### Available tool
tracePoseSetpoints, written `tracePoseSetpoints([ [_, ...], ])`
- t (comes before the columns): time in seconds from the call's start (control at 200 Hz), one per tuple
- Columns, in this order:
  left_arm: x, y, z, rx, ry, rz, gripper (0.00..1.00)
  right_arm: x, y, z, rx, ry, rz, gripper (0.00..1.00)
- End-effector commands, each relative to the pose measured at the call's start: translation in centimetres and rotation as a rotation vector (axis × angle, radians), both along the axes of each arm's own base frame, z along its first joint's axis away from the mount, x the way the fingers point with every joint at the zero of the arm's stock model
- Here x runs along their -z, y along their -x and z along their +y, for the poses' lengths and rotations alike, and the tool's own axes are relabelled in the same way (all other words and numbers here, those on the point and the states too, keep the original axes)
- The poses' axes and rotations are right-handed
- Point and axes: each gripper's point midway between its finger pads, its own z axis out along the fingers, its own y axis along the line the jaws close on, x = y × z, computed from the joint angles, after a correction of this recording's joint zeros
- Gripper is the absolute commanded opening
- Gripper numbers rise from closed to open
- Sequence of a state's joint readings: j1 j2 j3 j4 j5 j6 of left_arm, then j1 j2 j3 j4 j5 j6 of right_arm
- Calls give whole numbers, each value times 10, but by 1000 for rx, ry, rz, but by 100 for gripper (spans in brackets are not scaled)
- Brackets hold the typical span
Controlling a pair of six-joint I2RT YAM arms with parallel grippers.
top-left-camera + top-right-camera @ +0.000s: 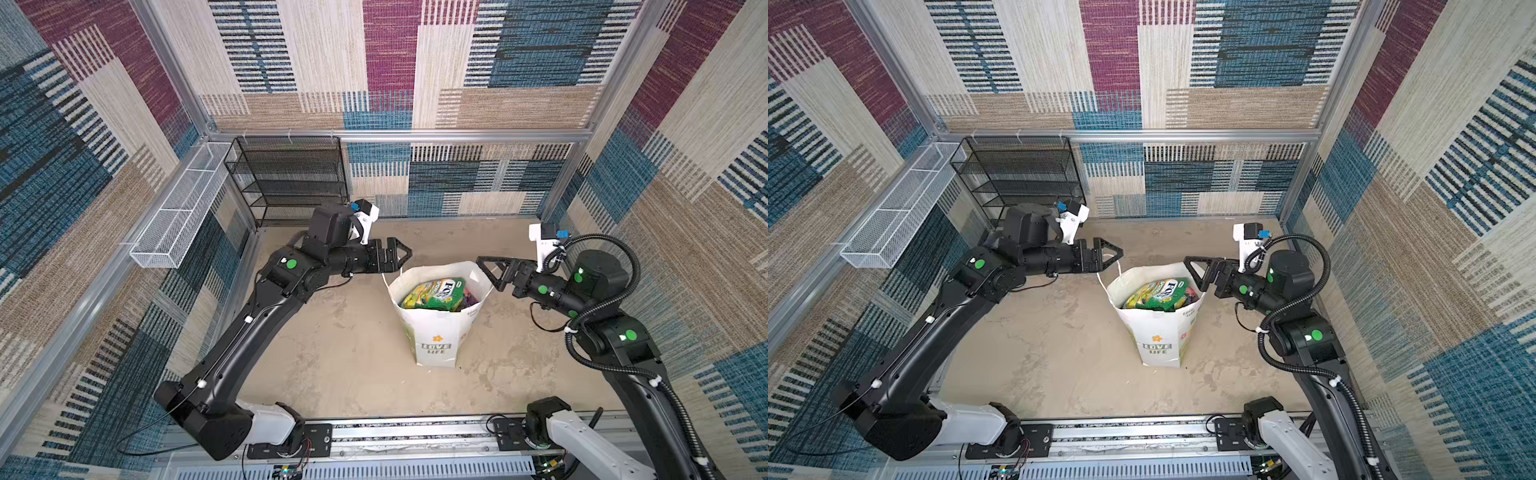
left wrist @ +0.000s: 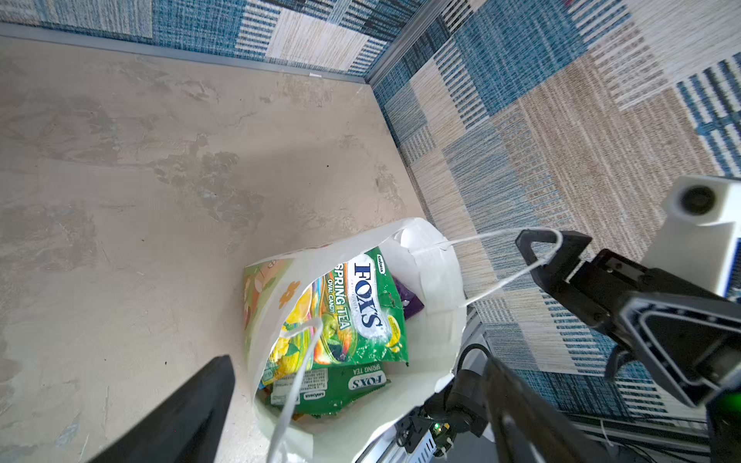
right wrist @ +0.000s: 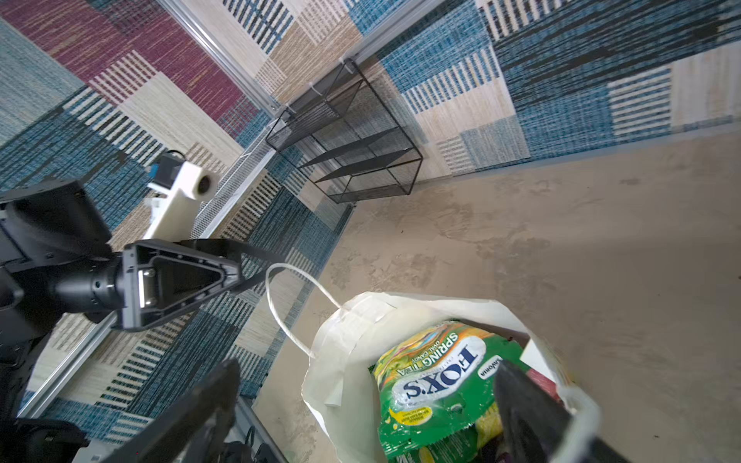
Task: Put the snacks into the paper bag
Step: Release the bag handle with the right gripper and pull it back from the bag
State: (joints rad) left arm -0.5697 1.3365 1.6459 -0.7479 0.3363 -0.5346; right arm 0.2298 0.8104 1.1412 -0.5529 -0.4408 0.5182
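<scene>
The slack cord handle (image 3: 272, 299) is loose between my left gripper's open fingers next to the full paper bag. Next, my left gripper backs clear of the handle before it moves away.
The white paper bag (image 1: 436, 336) (image 1: 1158, 332) stands upright mid-table with its mouth open. Snacks fill it; a green FOX'S packet (image 1: 436, 293) (image 2: 361, 304) (image 3: 437, 385) lies on top, another green one and a purple one (image 2: 409, 300) beneath. My left gripper (image 1: 404, 255) (image 2: 357, 360) is open just above the bag's left rim, and the slack cord handle (image 2: 300, 373) lies loose between its fingers. My right gripper (image 1: 487, 273) (image 3: 367, 364) is open over the right rim. The other cord handle (image 2: 481, 238) is looped over one of its fingers.
A black mesh shelf rack (image 1: 291, 178) stands at the back left against the wall. A white mesh basket (image 1: 178, 212) hangs on the left wall. Patterned walls close in three sides, and the arms' base rail (image 1: 395, 436) runs along the front.
</scene>
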Motion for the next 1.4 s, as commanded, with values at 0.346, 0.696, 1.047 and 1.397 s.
tracePoseSetpoints([
  [0.346, -41, 29, 90, -268, -86, -231, 99, -21, 1, -36, 199, 81, -85, 100],
  [0.696, 1, 21, 26, 15, -40, -71, 99, 28, 1, -34, 198, 48, 18, 100],
  [1.047, 14, 12, -23, 170, -19, -30, 99, 71, 14, -51, 301, 44, 189, 100],
  [1.397, 13, 12, -27, 186, -21, -42, 99, 64, 30, -75, 442, -1, 266, 100],
])
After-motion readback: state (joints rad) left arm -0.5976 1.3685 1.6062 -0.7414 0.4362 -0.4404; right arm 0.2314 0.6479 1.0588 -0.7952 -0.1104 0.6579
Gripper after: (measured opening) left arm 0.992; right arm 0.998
